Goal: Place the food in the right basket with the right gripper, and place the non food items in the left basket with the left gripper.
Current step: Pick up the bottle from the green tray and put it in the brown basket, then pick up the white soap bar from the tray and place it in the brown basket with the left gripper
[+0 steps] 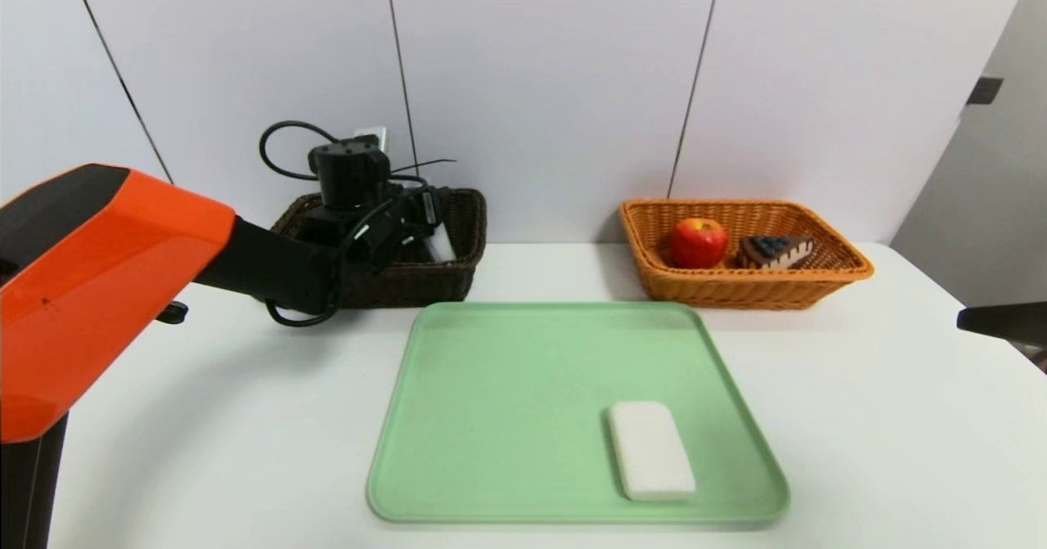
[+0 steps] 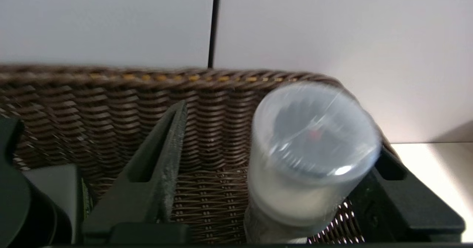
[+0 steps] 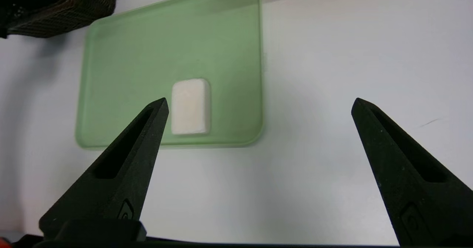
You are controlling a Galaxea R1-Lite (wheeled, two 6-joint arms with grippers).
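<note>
The robot's right gripper hovers beside the tray with only a non food block [image 3: 190,108], so it should stay clear and leave the white block [image 1: 652,451] for the left gripper.
My left gripper [image 1: 421,222] hangs inside the dark brown left basket [image 1: 458,279], open. A clear-capped whitish bottle [image 2: 310,155] leans against one finger, and a wide gap separates it from the other finger [image 2: 172,148]. The bottle [image 1: 442,245] shows only partly behind the gripper in the head view. A white rectangular block [image 1: 650,449] lies on the green tray [image 1: 491,418]. A red apple [image 1: 699,242] and a chocolate cake slice [image 1: 775,250] lie in the orange right basket [image 1: 818,283]. My right gripper [image 3: 260,104] is open and empty above the bare table, beside the tray [image 3: 236,37] and its block [image 3: 190,105].
Both baskets stand at the back against the white wall. Part of my right arm [image 1: 1002,324] shows at the table's right edge. Black cables [image 1: 286,160] loop above the left wrist. White table [image 1: 859,418] surrounds the tray.
</note>
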